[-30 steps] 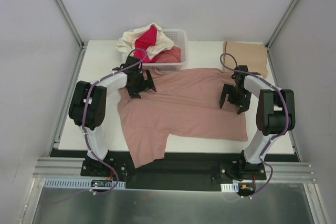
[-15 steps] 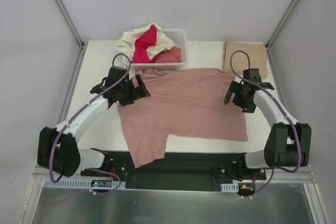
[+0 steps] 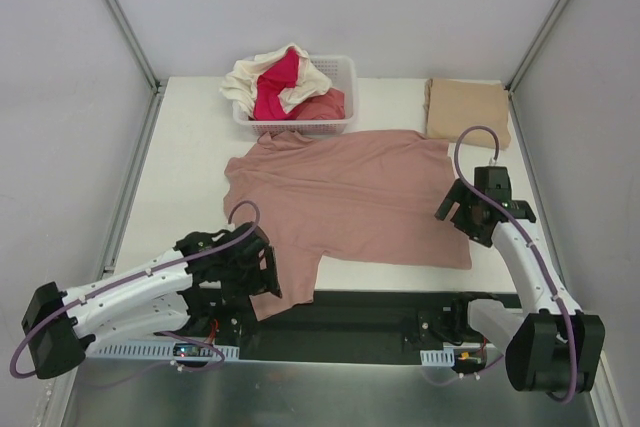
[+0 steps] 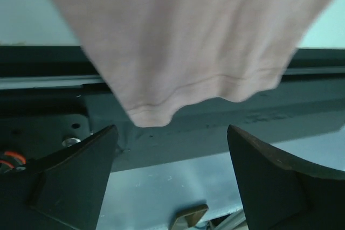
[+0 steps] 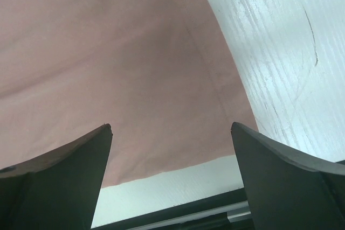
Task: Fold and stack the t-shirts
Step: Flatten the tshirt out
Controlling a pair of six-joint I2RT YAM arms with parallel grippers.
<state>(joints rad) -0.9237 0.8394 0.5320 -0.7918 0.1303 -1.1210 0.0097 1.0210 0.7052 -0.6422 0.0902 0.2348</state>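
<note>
The dusty-pink t-shirt [image 3: 345, 197] has a plain side [image 3: 370, 162] showing, so I should expect a print hidden below when I raise the t-shirt's near edge and turn it over.
A dusty-pink t-shirt [image 3: 350, 197] lies spread flat on the white table [image 3: 190, 147]. One part of it [image 3: 285, 292] hangs over the near edge. My left gripper [image 3: 266, 281] sits low at that edge beside the hanging part. In the left wrist view the hem [image 4: 188, 87] hangs just beyond the open left gripper [image 4: 170, 133], with nothing between its fingers. My right gripper [image 3: 462, 215] hovers open over the shirt's right near corner [image 5: 108, 52], and the right gripper [image 5: 171, 127] holds nothing. A tan t-shirt [image 3: 467, 110] lies folded at the back right.
A white lattice basket [image 3: 338, 69] at the back holds cream [image 3: 245, 75], magenta [image 3: 275, 82] and coral [image 3: 325, 107] t-shirts. A black rail [image 3: 380, 307] runs along the table's near edge. Bare tabletop [image 5: 280, 52] shows to the right of the pink shirt.
The left arm swung from the shirt's far left corner by the basket down to the near edge. The right gripper moved nearer along the shirt's right side. Both stay open.
</note>
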